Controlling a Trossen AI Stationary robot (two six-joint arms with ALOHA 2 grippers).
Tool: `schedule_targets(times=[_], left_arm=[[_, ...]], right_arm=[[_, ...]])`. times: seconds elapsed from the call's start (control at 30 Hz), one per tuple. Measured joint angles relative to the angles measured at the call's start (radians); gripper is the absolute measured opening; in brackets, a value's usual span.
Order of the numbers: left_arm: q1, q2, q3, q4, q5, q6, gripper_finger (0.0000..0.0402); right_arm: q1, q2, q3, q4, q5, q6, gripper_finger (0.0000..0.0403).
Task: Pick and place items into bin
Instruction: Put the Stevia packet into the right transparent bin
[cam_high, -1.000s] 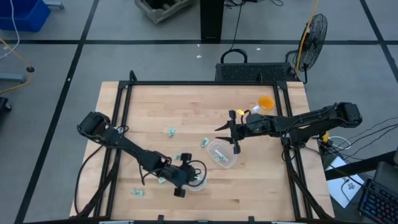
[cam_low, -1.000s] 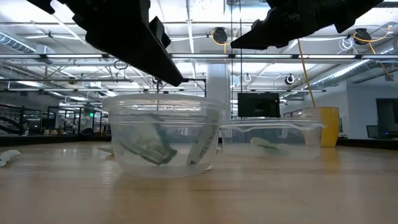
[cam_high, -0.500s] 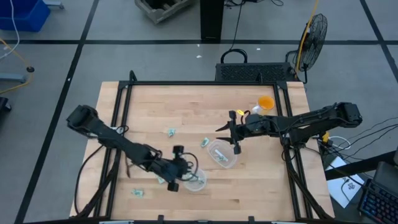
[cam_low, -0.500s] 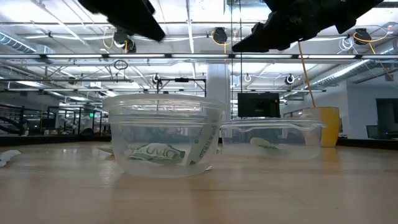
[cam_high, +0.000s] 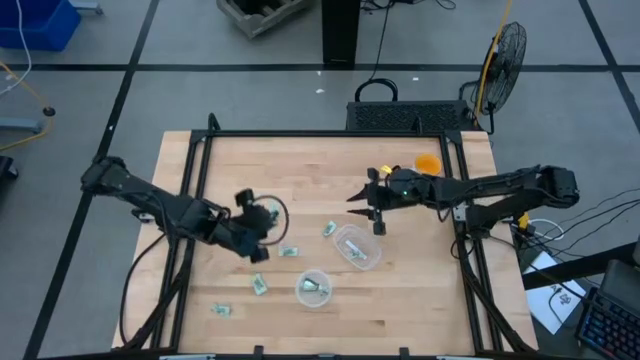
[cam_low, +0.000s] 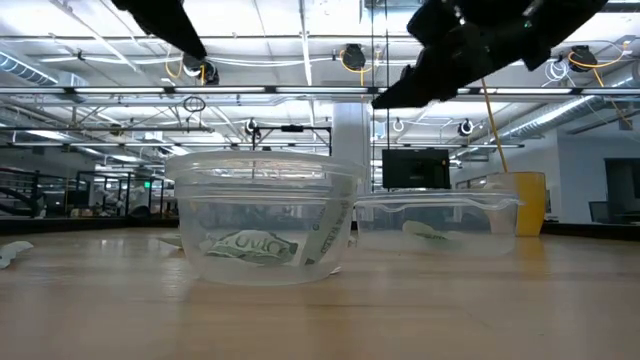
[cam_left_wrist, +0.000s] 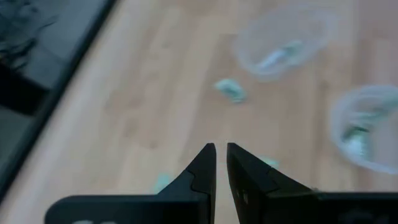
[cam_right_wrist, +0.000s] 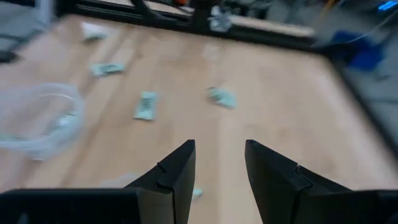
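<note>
The loose item (cam_high: 329, 228) is close beside the rim of the far clear cup, so the robot's right gripper should move that cup (cam_high: 357, 247) aside before it picks up the item.
The items are tiny green-and-white wrapped pieces. Several lie loose on the wood, among them one (cam_high: 328, 229), one (cam_high: 288, 251), one (cam_high: 258, 285) and one (cam_high: 220, 310). One lies flat in the near clear cup (cam_high: 313, 289) (cam_low: 250, 245), another in the far clear cup (cam_high: 357, 247) (cam_low: 430, 235). My left gripper (cam_high: 255, 235) (cam_left_wrist: 221, 155) hangs above the table, left of both cups, fingers shut down to a thin slit, holding nothing. My right gripper (cam_high: 365, 212) (cam_right_wrist: 221, 158) is open and hovers just beyond the far cup.
An orange cup (cam_high: 428, 163) (cam_low: 528, 215) stands near the table's far right, under the right arm. A black frame (cam_high: 330, 133) runs along the table's edges. Bare wood shows along the near edge and at the far left.
My left gripper has drawn back from above the near cup, toward the table's left and far side, and risen to the top of the low view. The piece that stood slanted in that cup now lies flat on its bottom. My right gripper has shifted slightly toward the far edge.
</note>
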Motion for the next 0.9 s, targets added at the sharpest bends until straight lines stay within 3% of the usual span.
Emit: schedule_targets(times=[0.07, 0.17, 0.4, 0.57, 0.7, 0.9], left_arm=[[0.028, -0.011, 0.000, -0.045, -0.011, 0.025, 0.0047], [0.076, -0.038, -0.001, -0.125, -0.010, 0.098, 0.0047], [0.204, -0.159, -0.001, -0.155, 0.043, 0.129, 0.0047], [0.249, -0.261, -0.001, -0.179, 0.041, 0.173, 0.0047], [0.271, -0.322, -0.001, -0.215, 0.041, 0.175, 0.0047], [0.277, -0.345, -0.012, -0.259, 0.042, 0.137, 0.0047]], right_arm=[[-0.025, 0.039, 0.004, -0.002, -0.068, 0.014, 0.0132], [-0.047, 0.119, 0.052, -0.018, -0.085, -0.019, 0.0132], [-0.069, 0.339, 0.346, -0.147, -0.101, -0.138, 0.0132], [-0.058, 0.523, 0.476, -0.090, -0.269, -0.175, 0.0132], [-0.040, 0.654, 0.521, 0.053, -0.224, -0.171, 0.0132], [-0.034, 0.790, 0.638, 0.060, -0.216, -0.113, 0.0132]])
